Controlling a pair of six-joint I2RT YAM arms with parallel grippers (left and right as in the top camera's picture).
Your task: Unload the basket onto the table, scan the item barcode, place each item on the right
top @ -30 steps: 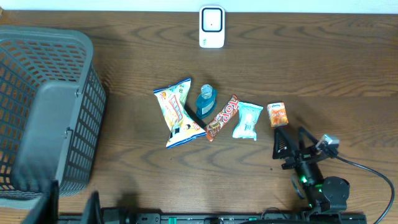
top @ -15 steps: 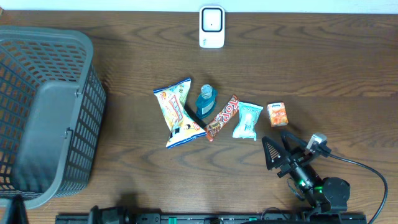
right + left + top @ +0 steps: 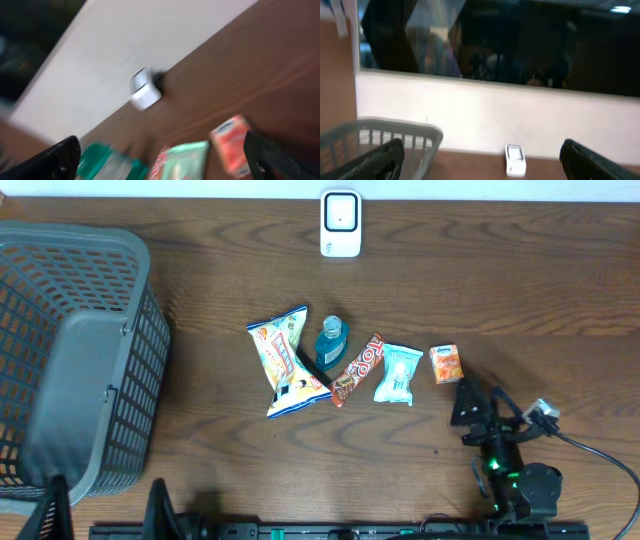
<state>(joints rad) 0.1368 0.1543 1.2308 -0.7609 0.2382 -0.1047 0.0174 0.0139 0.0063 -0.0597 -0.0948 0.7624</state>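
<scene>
I should realign to get the orange box [image 3: 231, 142] between both fingers of my right gripper before I grip its near end [image 3: 449, 378], because the box lines up with one finger.
Five items lie in a row mid-table: a snack bag [image 3: 285, 360], a blue bottle [image 3: 331, 342], a chocolate bar [image 3: 358, 369], a mint packet [image 3: 398, 373] and a small orange box [image 3: 446, 364]. The white scanner [image 3: 340, 222] stands at the far edge. My right gripper [image 3: 480, 398] hovers open just in front of the orange box, holding nothing. Its blurred wrist view shows the orange box [image 3: 231, 145], the mint packet [image 3: 185, 160] and the scanner [image 3: 145, 90] between its fingers. My left gripper [image 3: 108, 510] is open and empty at the near left edge, facing the scanner [image 3: 514, 160].
A large grey mesh basket [image 3: 60, 290] fills the left side of the table, and its rim [image 3: 390, 131] shows in the left wrist view. The right arm's cable [image 3: 600, 455] trails off to the right. A pale wall runs behind the table's far edge.
The left gripper's jaws have spread wider at the near left edge. The right gripper swung left, then back right and forward, ending close to the orange box.
</scene>
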